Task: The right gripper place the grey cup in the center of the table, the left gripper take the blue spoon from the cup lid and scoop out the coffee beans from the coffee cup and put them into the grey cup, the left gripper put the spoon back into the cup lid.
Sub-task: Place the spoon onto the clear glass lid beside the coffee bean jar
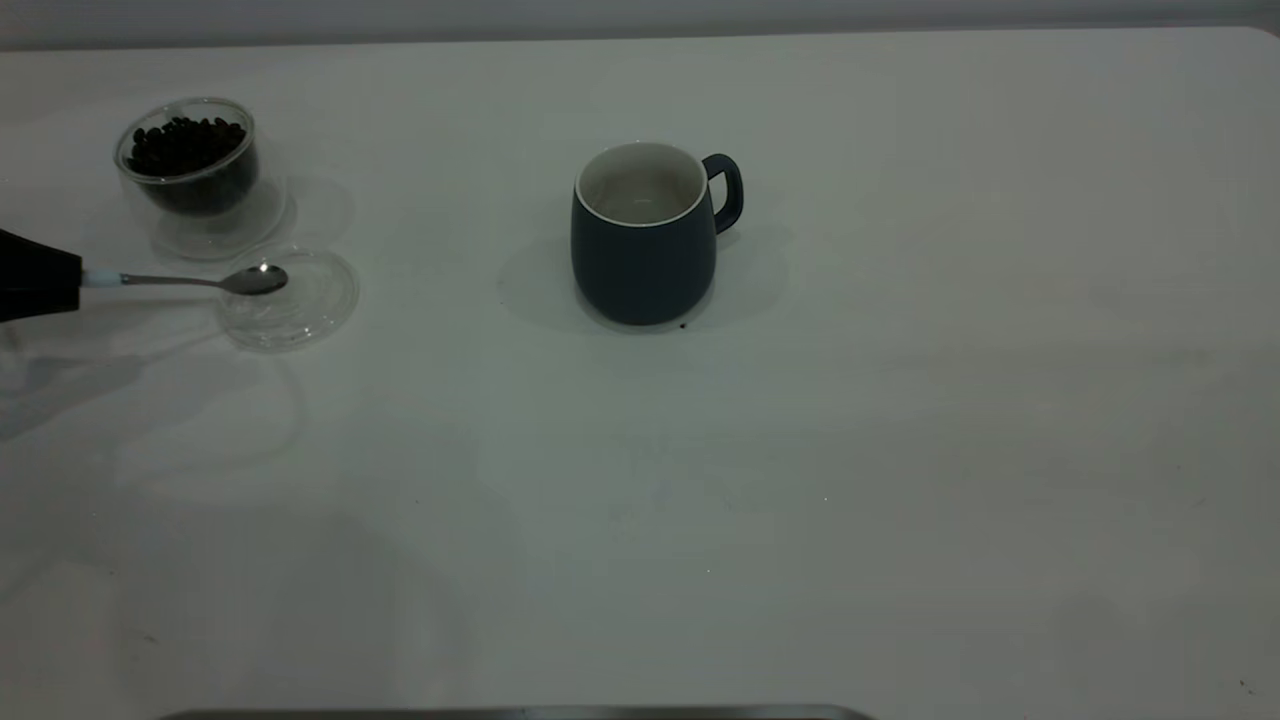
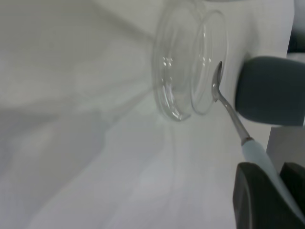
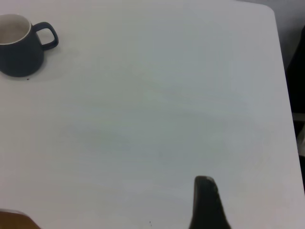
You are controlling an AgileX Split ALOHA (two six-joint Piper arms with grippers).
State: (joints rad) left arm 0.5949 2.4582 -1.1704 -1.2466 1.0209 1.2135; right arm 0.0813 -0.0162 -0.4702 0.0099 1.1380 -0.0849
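Note:
My left gripper should keep moving forward and down, because the blue spoon's empty bowl point(image 1: 256, 281) is already over the clear cup lid point(image 1: 298, 307). It should let go once the spoon's bowl rests there.
The grey cup point(image 1: 645, 250) stands upright near the table's middle, handle to the right, with nothing showing inside. The coffee cup point(image 1: 195, 170) with coffee beans point(image 1: 187, 143) stands at the back left. The clear cup lid point(image 1: 295, 300) lies just in front of it. My left gripper point(image 1: 40, 280) at the left edge is shut on the pale handle of the blue spoon point(image 1: 200, 282). The spoon's metal bowl is over the lid; I cannot tell if it touches. In the left wrist view the gripper point(image 2: 274, 191) holds the spoon point(image 2: 255, 150) by the lid point(image 2: 176, 71), with the grey cup point(image 2: 271, 90) beyond.
The white table point(image 1: 900, 450) is bare to the right of and in front of the grey cup. My right gripper point(image 3: 205, 205) shows only partly, over the table's right part, far from the grey cup point(image 3: 19, 52). It is out of the exterior view.

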